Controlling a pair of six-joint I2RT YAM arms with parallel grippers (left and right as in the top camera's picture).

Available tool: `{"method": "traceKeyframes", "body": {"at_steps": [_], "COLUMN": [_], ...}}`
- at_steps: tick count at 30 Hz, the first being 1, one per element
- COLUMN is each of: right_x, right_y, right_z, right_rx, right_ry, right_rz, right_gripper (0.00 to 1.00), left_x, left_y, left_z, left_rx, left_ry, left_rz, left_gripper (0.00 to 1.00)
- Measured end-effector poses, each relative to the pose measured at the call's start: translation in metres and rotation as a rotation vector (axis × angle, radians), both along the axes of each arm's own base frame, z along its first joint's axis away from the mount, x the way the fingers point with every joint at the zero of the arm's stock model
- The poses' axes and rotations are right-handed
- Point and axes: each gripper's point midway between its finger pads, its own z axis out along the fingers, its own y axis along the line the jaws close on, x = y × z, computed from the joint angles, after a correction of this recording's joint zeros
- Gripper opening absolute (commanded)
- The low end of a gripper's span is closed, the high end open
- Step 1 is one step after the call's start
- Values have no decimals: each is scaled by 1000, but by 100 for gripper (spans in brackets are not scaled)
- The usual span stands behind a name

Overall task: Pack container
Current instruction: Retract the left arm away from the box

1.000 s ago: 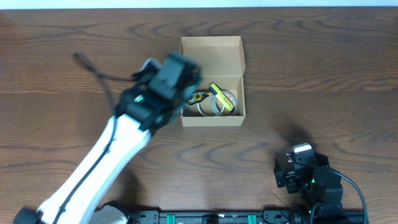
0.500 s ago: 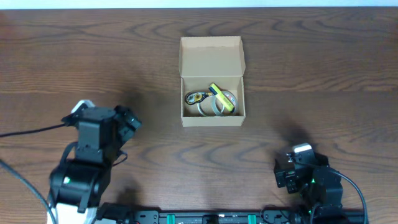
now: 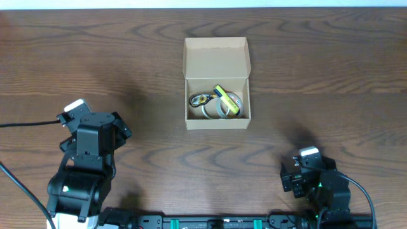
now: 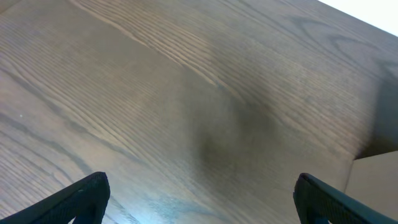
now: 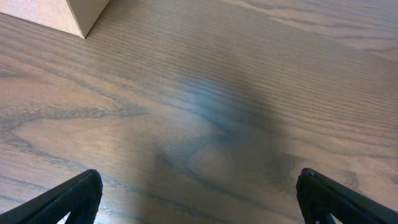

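The tape rolls and yellow item [image 3: 227,102] are inside the open box, so I should next move my left gripper toward the flap lid [image 3: 188,58] and close its fingers beside the lid.
The container [image 3: 217,118] is a small tan cardboard box at the table's middle, its flap lid open toward the far side. Inside lie tape rolls [image 3: 222,107], a yellow item [image 3: 225,100] and a small dark item [image 3: 200,99]. A corner of the box shows in the left wrist view [image 4: 379,186] and in the right wrist view [image 5: 59,14]. My left gripper [image 4: 199,202] is open and empty over bare wood, at the front left in the overhead view [image 3: 95,127]. My right gripper [image 5: 199,199] is open and empty at the front right [image 3: 305,165].
The dark wood table [image 3: 318,76] has its far edge along the top of the overhead view. A black cable [image 3: 25,124] runs left from the left arm. A mounting rail [image 3: 216,222] lies along the front edge.
My left arm has pulled back from beside the box to the front left of the table and now is held high there. The right arm and the box have not moved.
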Motion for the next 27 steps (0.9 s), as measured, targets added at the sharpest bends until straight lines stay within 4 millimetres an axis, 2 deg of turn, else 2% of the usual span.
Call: {"method": "traceKeyframes", "body": {"at_steps": [19, 23, 27], "right_x": [1, 11, 24], "right_y": [0, 6, 21], "right_z": [1, 15, 40], "right_rx": [1, 29, 105], "right_ry": [-4, -74, -185], "right_rz": [1, 23, 75], "right_gripper": [99, 99, 99], "left_x": [-1, -1, 0], "left_y": [3, 3, 3], "left_z": [1, 1, 1], "left_rx": [19, 19, 19], "left_ry": [1, 1, -1], "left_rz": [8, 8, 8], "left_gripper": [95, 96, 95]}}
